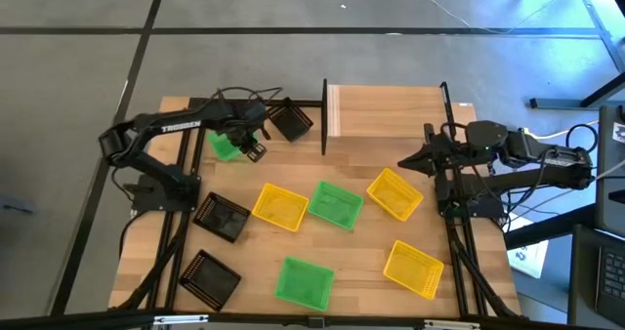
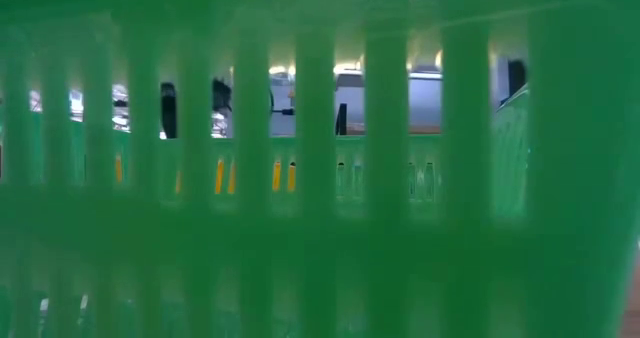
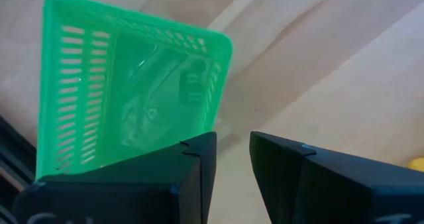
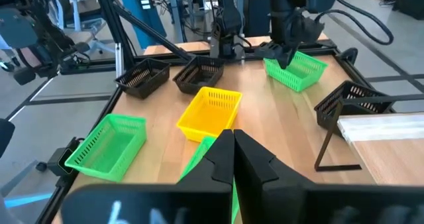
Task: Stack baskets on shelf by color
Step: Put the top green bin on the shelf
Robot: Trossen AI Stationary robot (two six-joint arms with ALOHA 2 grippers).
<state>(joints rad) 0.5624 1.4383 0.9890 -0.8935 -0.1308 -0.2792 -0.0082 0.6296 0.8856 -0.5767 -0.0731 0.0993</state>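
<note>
Pale wood is showing through the green basket's side slots (image 3: 83,95). The green basket will come up alone when I lift it, and the wood underneath will be clear.
My left gripper (image 1: 252,146) is open at the end of a green basket (image 1: 225,144) near the table's far left. In the left wrist view one finger (image 3: 192,164) is over the basket's inside (image 3: 132,98) and the other is outside its wall. A black basket (image 1: 290,122) stands just left of the shelf's black post. The pale shelf (image 1: 386,110) is at the far edge. My right gripper (image 1: 405,164) is shut and hovers at the table's right, near a yellow basket (image 1: 395,193). Other green (image 1: 336,204), yellow (image 1: 279,206) and black (image 1: 223,217) baskets rest on the table. My left gripper comes down from above at the green basket's end wall (image 3: 215,111), one finger inside and one outside it. I cannot tell whether either finger touches the wall. The basket's base is on the table.
More baskets lie near the front edge: green (image 1: 304,279), yellow (image 1: 412,268) and black (image 1: 210,277). In the low view the green basket's mesh wall (image 2: 320,178) fills the picture and hides almost everything else. Bare tabletop shows between the shelf and the middle baskets.
</note>
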